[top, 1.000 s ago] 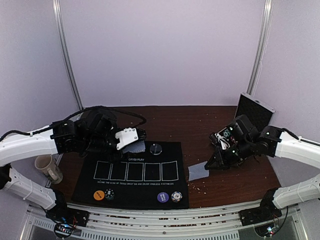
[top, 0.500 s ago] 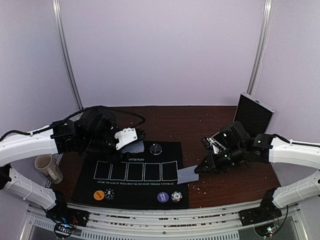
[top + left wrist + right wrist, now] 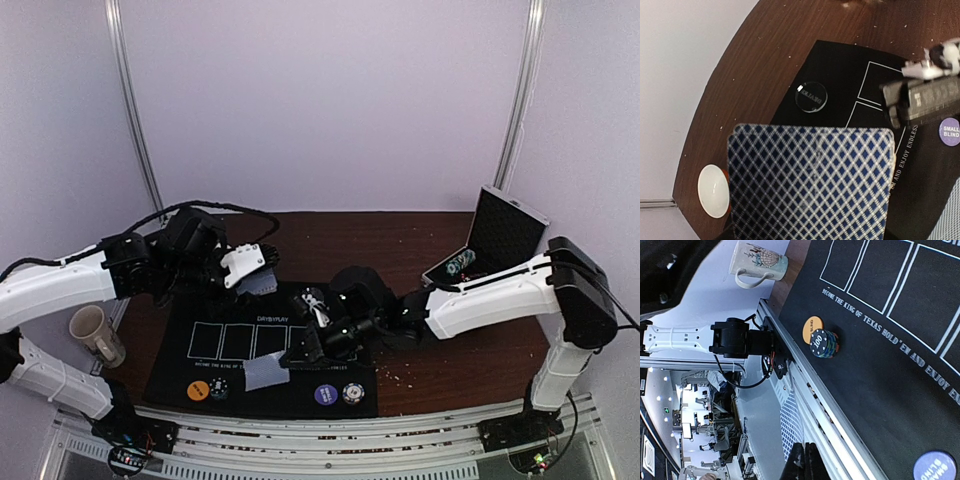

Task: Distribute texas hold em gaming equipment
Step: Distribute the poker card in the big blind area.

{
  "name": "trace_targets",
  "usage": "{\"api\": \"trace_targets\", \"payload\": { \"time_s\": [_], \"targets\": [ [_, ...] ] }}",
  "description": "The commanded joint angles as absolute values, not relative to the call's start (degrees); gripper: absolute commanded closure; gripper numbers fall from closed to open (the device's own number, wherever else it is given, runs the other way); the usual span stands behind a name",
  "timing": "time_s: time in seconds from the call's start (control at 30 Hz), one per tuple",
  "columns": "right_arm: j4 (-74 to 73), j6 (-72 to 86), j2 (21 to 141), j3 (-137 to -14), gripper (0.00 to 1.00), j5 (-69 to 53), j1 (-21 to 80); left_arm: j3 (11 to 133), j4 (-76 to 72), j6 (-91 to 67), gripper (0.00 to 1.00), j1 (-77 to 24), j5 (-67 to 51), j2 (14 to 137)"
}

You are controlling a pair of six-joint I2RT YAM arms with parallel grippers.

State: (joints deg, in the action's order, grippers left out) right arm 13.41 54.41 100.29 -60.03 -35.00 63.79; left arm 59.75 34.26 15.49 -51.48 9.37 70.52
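The card (image 3: 265, 372) is clear of the deck and the mat's corner (image 3: 166, 378) beside the orange chip is open, so my right gripper keeps going there and lets go of the card.
My left gripper (image 3: 250, 277) is shut on a deck of blue-checked playing cards (image 3: 810, 182) above the black mat's far left corner; the deck hides its fingers in the left wrist view. A clear dealer disc (image 3: 811, 96) lies on the mat beyond it. My right gripper (image 3: 300, 352) reaches across the mat, shut on one card (image 3: 267, 372) that hangs over the mat's near middle; in the right wrist view the card (image 3: 797, 420) shows its blue-checked back above the fingertips (image 3: 801, 460). An orange chip (image 3: 197, 390), a black-and-white chip (image 3: 219, 387), a purple chip (image 3: 326, 394) and another black-and-white chip (image 3: 352, 393) lie along the near edge.
The black mat (image 3: 180, 350) has a row of white card boxes. A beige mug (image 3: 95, 335) stands left of it. An open black case (image 3: 505, 235) with chips stands at the back right. A red-and-white bowl (image 3: 714, 191) sits by the table's left edge. A metal rail (image 3: 300, 435) runs along the front.
My right arm has swung left from beside the mat's right edge to over its near middle, carrying the card. The left gripper with the deck has barely shifted.
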Motion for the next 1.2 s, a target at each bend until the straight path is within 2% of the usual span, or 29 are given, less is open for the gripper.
{"api": "trace_targets", "payload": {
  "time_s": [0.0,0.27,0.5,0.7,0.93,1.07,1.17],
  "targets": [
    [21.0,56.3,106.9,-66.6,1.00,-37.0,65.7,63.5,33.9,13.9,0.39,-47.7,10.0,71.2],
    [11.1,54.1,123.4,-88.2,1.00,-39.9,70.3,67.3,34.6,13.2,0.39,-43.4,10.7,73.1],
    [9.5,61.7,133.5,-102.2,1.00,-37.2,70.5,70.5,35.8,12.8,0.39,-42.6,12.8,73.7],
    [14.9,71.3,140.4,-108.0,1.00,-31.0,71.4,70.9,36.3,12.1,0.39,-42.5,13.7,73.3],
    [10.1,75.0,146.3,-119.6,1.00,-22.3,72.7,71.7,36.7,12.0,0.39,-42.4,13.9,73.6],
    [10.1,78.6,149.1,-122.4,1.00,-20.6,73.2,71.9,36.7,12.1,0.39,-42.4,13.7,73.8],
    [6.4,79.3,152.7,-129.6,1.00,-20.7,73.8,71.7,36.4,12.3,0.39,-42.3,13.7,73.9]
  ]
}}
